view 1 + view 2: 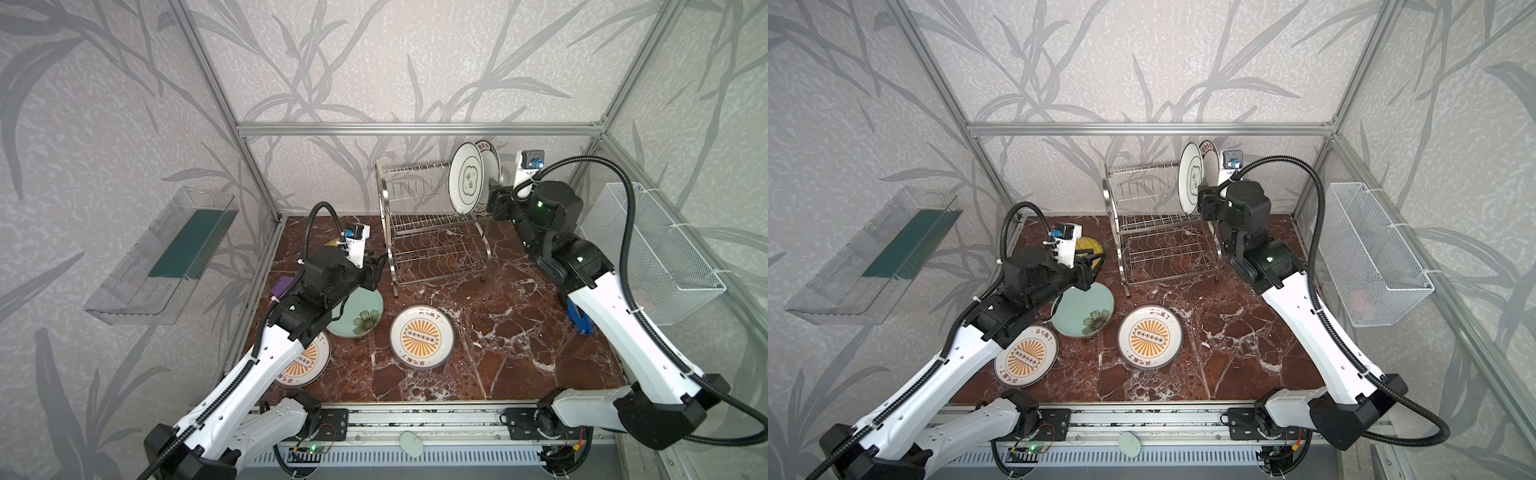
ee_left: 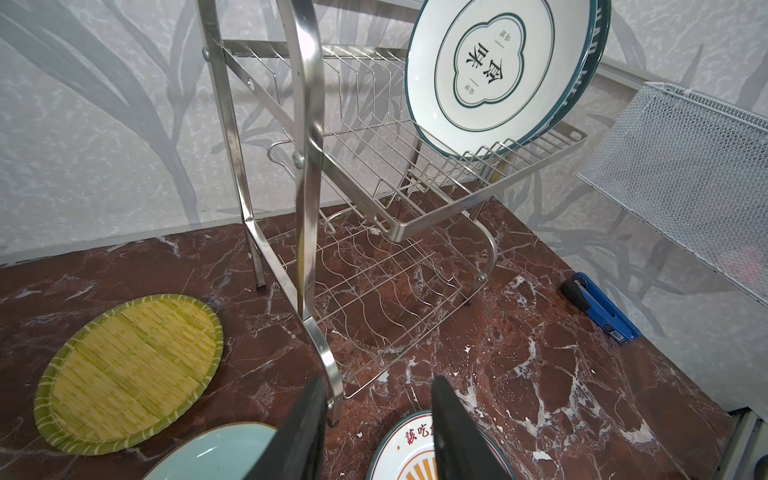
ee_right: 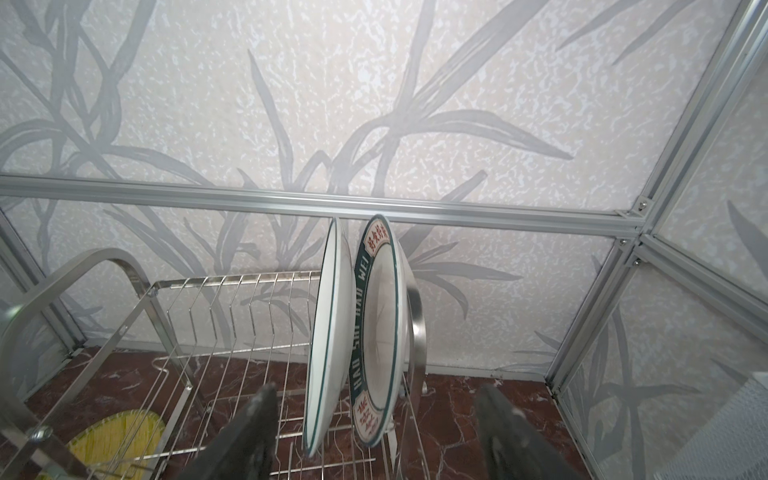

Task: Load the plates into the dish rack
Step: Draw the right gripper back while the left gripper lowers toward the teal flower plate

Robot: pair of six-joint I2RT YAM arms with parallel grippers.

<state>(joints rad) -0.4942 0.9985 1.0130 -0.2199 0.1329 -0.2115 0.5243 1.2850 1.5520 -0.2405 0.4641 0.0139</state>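
Observation:
Both white plates point(image 1: 472, 177) are upright in the rack, so my right gripper carries on down to the middle sunburst plate until the fingers straddle its free rim point(image 1: 452, 335).
The steel dish rack point(image 1: 432, 232) point(image 1: 1163, 237) stands at the back of the table. Two white plates with dark markings point(image 3: 328, 332) point(image 3: 380, 332) stand upright in its upper shelf, at the right end. My right gripper point(image 3: 378, 399) point(image 1: 496, 203) is open just in front of them, jaws wide of both rims and touching neither. My left gripper point(image 2: 380, 384) point(image 1: 376, 270) is open and empty by the rack's left leg. Flat on the table lie a teal flowered plate point(image 1: 361, 316), two sunburst plates point(image 1: 422, 336) point(image 1: 305, 365) and a yellow ribbed plate point(image 2: 129, 370).
A white mesh basket point(image 1: 660, 249) hangs on the right wall and a clear plastic tray point(image 1: 162, 257) on the left wall. A blue tool point(image 2: 598, 307) lies near the table's right edge. My left arm covers part of the left sunburst plate.

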